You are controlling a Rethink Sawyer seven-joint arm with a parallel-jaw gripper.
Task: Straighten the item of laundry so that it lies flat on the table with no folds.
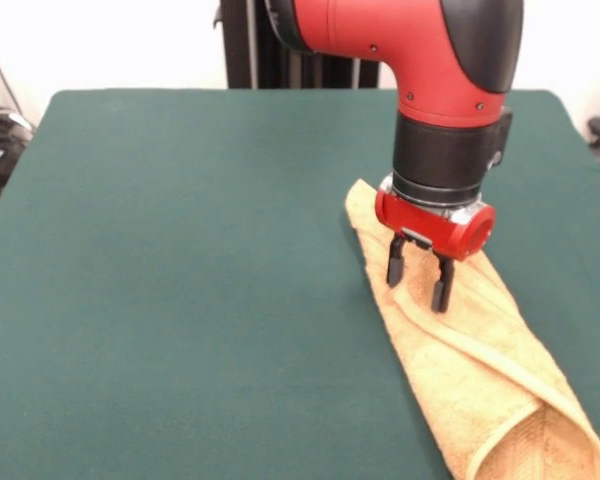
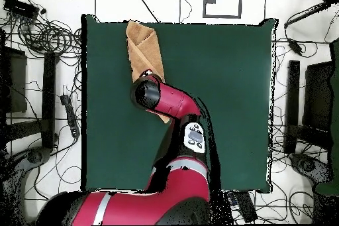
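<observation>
A separate hem [image 1: 504, 433] curls inside the towel's end farthest from the robot's base, so another flap should stay folded but be uncovered when the robot's gripper pulls the top layer [image 1: 502, 335] open.
The golden-orange towel [image 1: 480, 370] lies folded over itself into a long diagonal strip on the right side of the dark green table [image 1: 180, 280]. Its near end is a wide, open fold at the table's front edge. My gripper [image 1: 417, 277] hangs over the towel's upper half with its two black fingers apart, tips just above or touching the cloth, holding nothing. In the overhead view the towel [image 2: 142, 48] shows at the table's [image 2: 232, 91] top left, and the arm's head covers its lower end and the gripper.
The red and black arm [image 2: 172, 104] reaches from the bottom edge across the table's middle. Cables and equipment [image 2: 40, 38] lie on the floor around the table. Black stands [image 1: 270, 45] rise behind the far edge.
</observation>
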